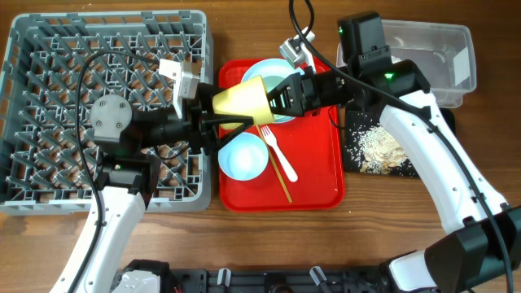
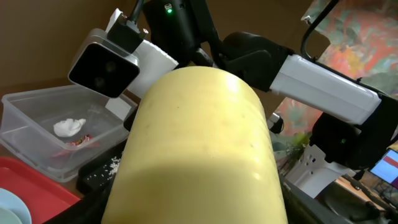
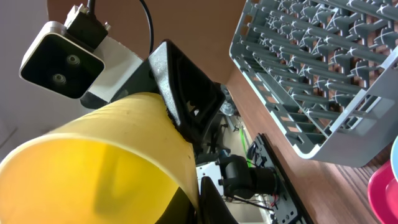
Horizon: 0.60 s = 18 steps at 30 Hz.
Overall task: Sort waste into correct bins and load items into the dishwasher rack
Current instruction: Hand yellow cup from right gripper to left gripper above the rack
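Note:
My right gripper holds the yellow cup's rim point(image 1: 266, 99) and my left gripper holds the cup's base. My right gripper should open before my left gripper carries the cup to the rack point(image 1: 122, 69).
The small yellow cup point(image 1: 240, 99) hangs on its side above the red serving tray point(image 1: 317, 183), between both arms. My right gripper point(image 1: 275, 96) is shut on its rim, one finger inside and one outside point(image 3: 202, 193). My left gripper point(image 1: 236, 106) is closed round the cup's base end; the cup point(image 2: 199, 149) fills the left wrist view. On the tray lie a mint-green bowl point(image 1: 244, 156), a white fork point(image 1: 278, 153) and wooden chopsticks point(image 1: 281, 179). A second bowl point(image 1: 273, 72) is partly hidden behind the cup. The grey dishwasher rack point(image 1: 49, 49) stands at the left.
The clear tub point(image 1: 440, 37) at the back right holds the white tissue point(image 2: 68, 126) and red wrapper point(image 2: 78, 142). The black tray point(image 1: 352, 122) beside it holds rice crumbs point(image 1: 378, 146). The rack's corner shows in the right wrist view point(image 3: 323, 68).

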Each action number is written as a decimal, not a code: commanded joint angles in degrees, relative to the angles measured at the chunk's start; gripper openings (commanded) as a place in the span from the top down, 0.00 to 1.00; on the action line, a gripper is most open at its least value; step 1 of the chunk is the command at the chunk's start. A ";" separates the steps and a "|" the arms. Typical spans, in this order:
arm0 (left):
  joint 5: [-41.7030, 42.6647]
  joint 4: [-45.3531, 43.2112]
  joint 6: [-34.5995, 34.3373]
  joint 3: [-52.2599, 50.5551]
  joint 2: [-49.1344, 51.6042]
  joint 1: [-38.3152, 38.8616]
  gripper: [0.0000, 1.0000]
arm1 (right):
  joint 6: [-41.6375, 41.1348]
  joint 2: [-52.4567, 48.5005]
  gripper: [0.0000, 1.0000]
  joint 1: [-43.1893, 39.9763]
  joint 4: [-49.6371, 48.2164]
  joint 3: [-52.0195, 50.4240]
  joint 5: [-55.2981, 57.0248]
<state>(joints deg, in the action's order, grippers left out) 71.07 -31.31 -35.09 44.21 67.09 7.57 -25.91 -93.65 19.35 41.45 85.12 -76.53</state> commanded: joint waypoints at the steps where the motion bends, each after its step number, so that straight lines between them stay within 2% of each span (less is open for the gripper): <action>1: -0.20 -0.22 -0.04 0.61 0.37 0.24 0.35 | -0.24 -0.55 0.96 0.35 -0.33 -0.13 -1.92; 7: -0.20 -0.20 0.15 0.61 0.37 0.07 0.39 | -0.22 -0.55 0.94 0.35 -0.31 -0.13 -1.90; 12: -0.17 0.66 0.13 0.61 0.37 -1.86 0.42 | -0.26 -0.55 0.78 0.35 -0.31 -0.13 -1.27; 16: -0.15 6.47 0.92 0.61 0.37 -5.18 0.48 | -2.25 -0.55 0.71 0.09 -0.24 -0.13 4.90; 18: -0.17 11.78 5.03 0.61 0.37 -7.37 0.55 | -3.58 -0.55 0.70 -0.33 -0.07 -0.13 10.40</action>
<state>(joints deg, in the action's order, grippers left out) 71.02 -24.32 -34.81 44.25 67.18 3.31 -27.62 -93.65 19.42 41.45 85.12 -73.38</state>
